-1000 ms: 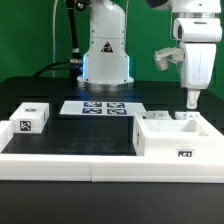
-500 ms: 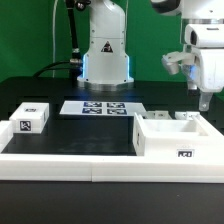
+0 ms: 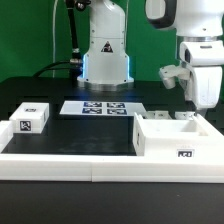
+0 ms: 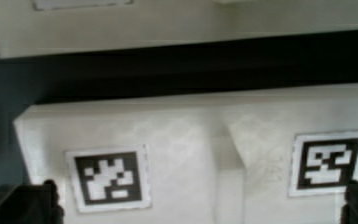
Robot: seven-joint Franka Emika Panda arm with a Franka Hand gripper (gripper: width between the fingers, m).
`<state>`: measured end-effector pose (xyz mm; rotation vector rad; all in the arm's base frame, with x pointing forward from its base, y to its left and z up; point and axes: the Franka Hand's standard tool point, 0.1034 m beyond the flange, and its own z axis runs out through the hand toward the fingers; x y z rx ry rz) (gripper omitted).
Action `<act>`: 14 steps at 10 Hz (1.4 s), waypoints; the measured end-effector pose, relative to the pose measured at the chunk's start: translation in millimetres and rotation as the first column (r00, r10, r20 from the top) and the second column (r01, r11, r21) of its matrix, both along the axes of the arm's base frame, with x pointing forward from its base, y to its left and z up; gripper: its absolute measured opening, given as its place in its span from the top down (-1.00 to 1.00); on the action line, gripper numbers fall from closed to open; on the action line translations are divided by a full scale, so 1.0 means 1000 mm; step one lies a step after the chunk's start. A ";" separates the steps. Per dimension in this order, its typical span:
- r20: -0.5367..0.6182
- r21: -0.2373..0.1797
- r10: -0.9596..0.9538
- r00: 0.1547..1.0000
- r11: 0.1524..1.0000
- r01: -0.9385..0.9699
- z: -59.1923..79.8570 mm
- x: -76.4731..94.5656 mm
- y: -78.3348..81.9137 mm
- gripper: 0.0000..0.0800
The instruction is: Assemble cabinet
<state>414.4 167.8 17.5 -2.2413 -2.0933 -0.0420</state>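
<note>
I expect the tagged white panel [image 4: 179, 140] to come up off the table when I lift the panel's raised part, because a dark gap [image 4: 211, 68] runs along the panel.
The cabinet [image 3: 172, 136] is a white box-shaped body with a tag on its front, standing at the exterior view's right. A separate tagged white panel lies just beyond its far edge. My gripper [image 3: 209, 108] hangs over the panel, just above it. In the wrist view the panel's white surface [image 4: 202, 140] fills the lower part of the frame with two square tags [image 4: 108, 178] on it. My gripper [image 4: 197, 205] is open, its dark fingertips [image 4: 30, 203] wide apart at the picture's two sides with nothing gripped. A small tagged white block [image 3: 30, 117] lies at the exterior view's left.
The marker board [image 3: 103, 107] lies flat on the black table in front of the robot base [image 3: 106, 60]. A long low white border rail [image 3: 90, 165] runs along the near side. A green wall stands behind.
My gripper has moved toward the exterior view's right, to above the tagged white panel, and the wrist has turned.
</note>
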 end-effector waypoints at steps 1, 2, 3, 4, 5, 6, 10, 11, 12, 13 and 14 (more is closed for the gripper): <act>-0.005 0.000 -0.001 1.000 1.000 0.001 -0.002 -0.001 0.000 -0.99; -0.005 -0.001 -0.002 1.000 1.000 0.002 -0.002 -0.001 -0.001 -0.99; -0.005 -0.001 -0.002 1.000 1.000 0.002 -0.002 -0.001 -0.001 -0.93; -0.005 -0.001 -0.003 1.000 1.000 0.003 -0.002 -0.001 -0.001 -0.93; -0.006 -0.001 -0.003 1.000 1.000 0.003 -0.003 -0.002 -0.002 -0.50; -0.007 -0.001 -0.004 1.000 1.000 0.004 -0.003 -0.002 -0.002 -0.50; -0.011 -0.002 -0.008 1.000 1.000 0.008 -0.004 -0.003 -0.003 0.79; -0.010 -0.002 -0.008 1.000 1.000 0.008 -0.004 -0.003 -0.003 0.83; -0.010 -0.002 -0.008 1.000 1.000 0.008 -0.004 -0.003 -0.003 0.83; -0.010 -0.002 -0.008 1.000 1.000 0.008 -0.004 -0.003 -0.003 0.83; -0.010 -0.002 -0.008 1.000 1.000 0.008 -0.004 -0.003 -0.003 0.83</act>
